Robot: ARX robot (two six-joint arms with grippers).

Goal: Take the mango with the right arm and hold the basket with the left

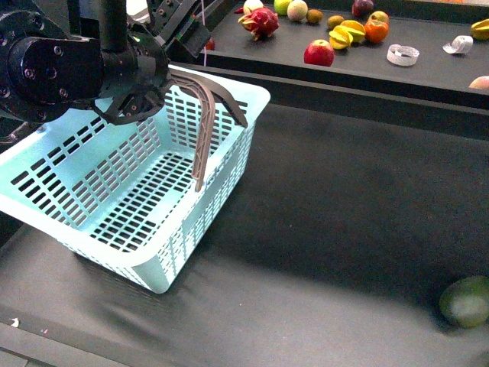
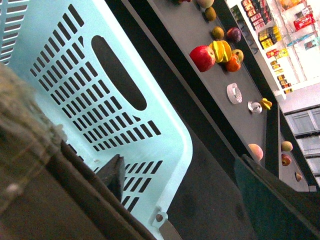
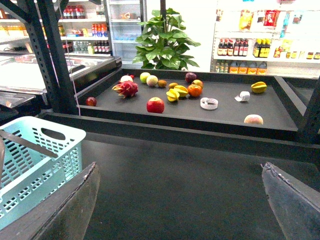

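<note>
The pale turquoise basket (image 1: pixel 134 187) will hang with its opening open when the robot lifts the grey-brown handles, because those handles join the basket rim's sides (image 2: pixel 159 217).
The pale turquoise basket (image 1: pixel 114 191) stands tilted at the left of the black table, its two grey-brown handles (image 1: pixel 206 126) raised over its far rim. My left gripper (image 1: pixel 141 103) is open, right at the handles' top, with nothing shown clamped. In the left wrist view the left gripper (image 2: pixel 195 200) spans the basket's rim corner (image 2: pixel 175 150), and the handles (image 2: pixel 50 200) lie beside one finger. A yellow star fruit lies on the back shelf's right part; it also shows in the front view (image 1: pixel 480 82). My right gripper (image 3: pixel 182 200) is open and empty above the table.
The raised back shelf (image 3: pixel 235 112) holds a red apple (image 1: pixel 318 53), a dragon fruit (image 1: pixel 261 21), an orange (image 1: pixel 376 30), yellow star fruit and white foam nets (image 1: pixel 403 54). A dark green round fruit (image 1: pixel 464 300) lies at the table's front right. A black post (image 3: pixel 50 55) stands left.
</note>
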